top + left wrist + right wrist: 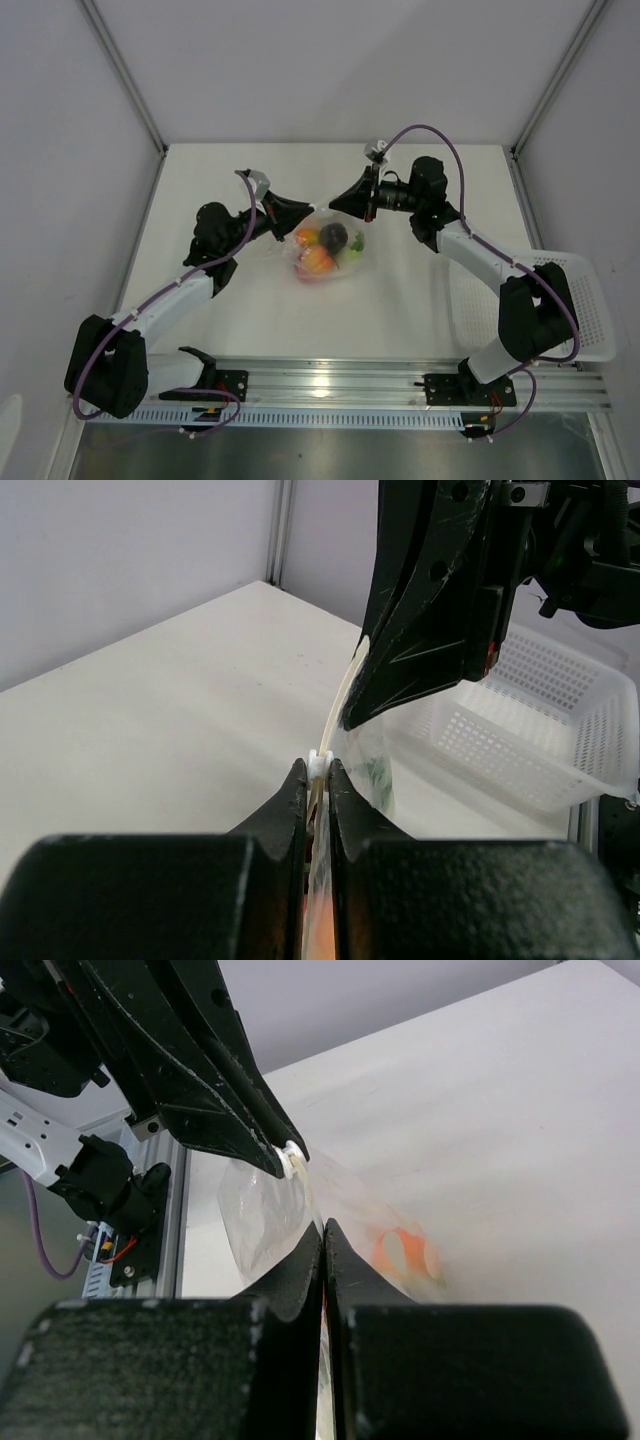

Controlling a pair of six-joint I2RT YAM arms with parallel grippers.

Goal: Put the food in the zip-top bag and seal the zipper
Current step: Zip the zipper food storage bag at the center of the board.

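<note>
My left gripper anchors the zipper's slider end (319, 764), and I should keep sliding my right gripper's pinch along the zipper edge (343, 693) until it stretches straight, then let go.
The clear zip-top bag (328, 255) hangs between my two grippers above the table middle, with the food inside: an orange-peach round one (317, 260), a dark-purple one (333, 236), green pieces (355, 245). My left gripper (306, 213) is shut on the bag's zipper edge at its left end, where a small white slider (320, 763) shows at my fingertips in the left wrist view. My right gripper (336, 206) is shut on the same edge (305, 1175) close beside it. The two gripper tips nearly touch. The orange piece shows through the plastic (400, 1253) in the right wrist view.
A white slotted basket (570, 305) stands at the table's right edge, also in the left wrist view (540, 730). The aluminium rail (330, 385) with both arm bases runs along the near edge. Walls close in the table at back and sides.
</note>
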